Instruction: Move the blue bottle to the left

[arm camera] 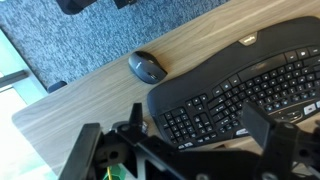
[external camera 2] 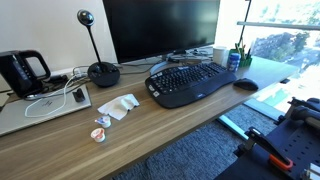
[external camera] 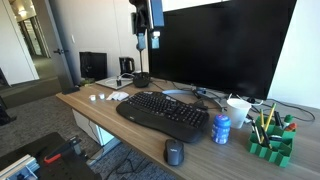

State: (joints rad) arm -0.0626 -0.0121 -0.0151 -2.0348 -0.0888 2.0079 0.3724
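The black keyboard [external camera: 165, 115] is under my open gripper, and the blue bottle is well away from it, so I should move across toward the blue bottle [external camera: 220, 129] before I reach down.
The blue bottle [external camera: 221, 129] stands upright on the wooden desk [external camera: 110, 118], between the black keyboard [external camera: 163, 113] and the green pen holder [external camera: 272, 140]. It also shows in an exterior view [external camera 2: 233, 60] next to the white cup [external camera 2: 220, 55]. My gripper [external camera: 144, 42] hangs high above the desk in front of the monitor, well away from the bottle. In the wrist view the gripper [arm camera: 200, 125] is open and empty over the keyboard [arm camera: 240, 90]. The bottle does not show clearly in the wrist view.
A black mouse [external camera: 174, 152] lies near the front edge and also shows in the wrist view [arm camera: 147, 67]. A large monitor [external camera: 215, 45] stands behind the keyboard. A kettle [external camera 2: 22, 70], a laptop [external camera 2: 45, 108], cables, papers [external camera 2: 120, 105] and a webcam on a stalk [external camera 2: 100, 70] occupy the far end.
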